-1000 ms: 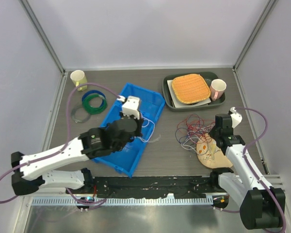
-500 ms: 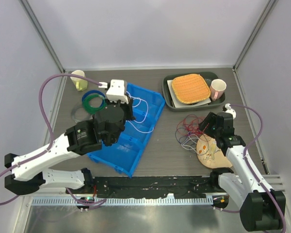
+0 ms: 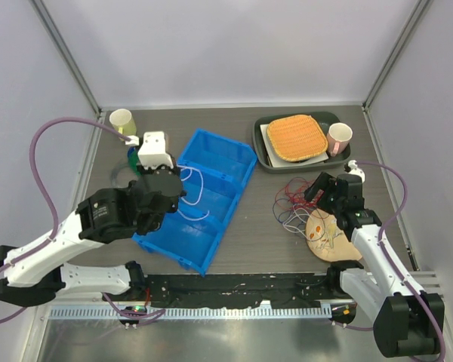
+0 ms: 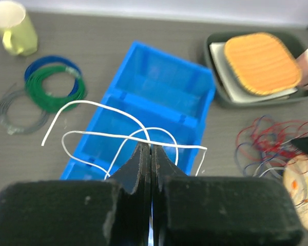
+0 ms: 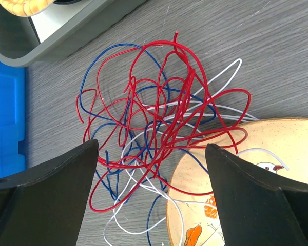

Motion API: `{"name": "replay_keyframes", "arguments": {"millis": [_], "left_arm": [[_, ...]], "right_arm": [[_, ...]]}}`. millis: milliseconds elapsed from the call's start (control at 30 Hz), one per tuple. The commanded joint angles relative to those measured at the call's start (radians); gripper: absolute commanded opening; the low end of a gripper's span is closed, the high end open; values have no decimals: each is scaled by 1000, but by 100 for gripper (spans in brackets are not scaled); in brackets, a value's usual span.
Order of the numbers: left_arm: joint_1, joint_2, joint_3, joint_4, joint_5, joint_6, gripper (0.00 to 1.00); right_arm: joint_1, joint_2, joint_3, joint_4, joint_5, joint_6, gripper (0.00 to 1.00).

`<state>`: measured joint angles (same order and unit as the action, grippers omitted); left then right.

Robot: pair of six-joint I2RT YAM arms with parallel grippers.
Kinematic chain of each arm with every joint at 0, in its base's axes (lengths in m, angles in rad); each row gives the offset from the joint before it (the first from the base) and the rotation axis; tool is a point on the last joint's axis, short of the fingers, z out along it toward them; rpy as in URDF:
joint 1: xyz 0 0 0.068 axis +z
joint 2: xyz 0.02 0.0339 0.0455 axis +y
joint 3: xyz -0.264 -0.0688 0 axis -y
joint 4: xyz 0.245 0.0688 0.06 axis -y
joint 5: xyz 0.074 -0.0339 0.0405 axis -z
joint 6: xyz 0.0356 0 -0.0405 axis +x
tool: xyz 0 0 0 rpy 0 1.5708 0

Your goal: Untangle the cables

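Next, my left gripper puts the white cable (image 3: 201, 185) down in the bin's near section (image 3: 184, 241) before pulling on the red cables, because the white cable fills this gripper above the blue bin.
The cables (image 3: 294, 202) lie as a loose tangle of red, dark blue and white strands (image 5: 159, 118) on the table, partly over a patterned plate (image 5: 267, 154). My right gripper (image 5: 151, 148) hangs open just above the tangle, its fingers (image 5: 51, 179) wide apart with nothing between them. It shows at the tangle's right side (image 3: 322, 188) in the top view. My left gripper (image 4: 150, 148) is shut on one white cable (image 4: 118, 134). That cable's loops (image 3: 195, 197) hang over the blue bin (image 3: 226, 154), away from the tangle.
The blue bin (image 4: 164, 82) has divided compartments. Green and blue coiled rings (image 4: 54, 87) and a grey one (image 4: 15, 110) lie left of it, near a yellow mug (image 3: 121, 121). A dark tray (image 3: 260, 143) at the back right holds an orange mat (image 3: 297, 137) and a pink cup (image 3: 338, 138).
My left arm has swung leftward across the bin, carrying the white cable along. My right gripper has gone from shut to wide open over the tangle.
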<state>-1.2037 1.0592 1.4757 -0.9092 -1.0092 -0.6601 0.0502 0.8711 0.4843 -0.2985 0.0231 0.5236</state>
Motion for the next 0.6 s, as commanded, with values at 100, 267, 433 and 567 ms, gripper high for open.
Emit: {"name": "replay_keyframes", "arguments": {"millis": [100, 267, 433, 567], "left_arm": [[1, -105, -184, -189, 7, -269, 0], [1, -90, -294, -207, 27, -354, 2], [1, -77, -411, -284, 44, -573, 14], [7, -87, -508, -224, 127, -593, 13]], "right_arm": [[-1, 11, 10, 42, -9, -11, 91], [-1, 6, 10, 44, -51, -16, 91], [-1, -20, 8, 38, -52, -19, 91], [-1, -30, 8, 36, -57, -17, 90]]}}
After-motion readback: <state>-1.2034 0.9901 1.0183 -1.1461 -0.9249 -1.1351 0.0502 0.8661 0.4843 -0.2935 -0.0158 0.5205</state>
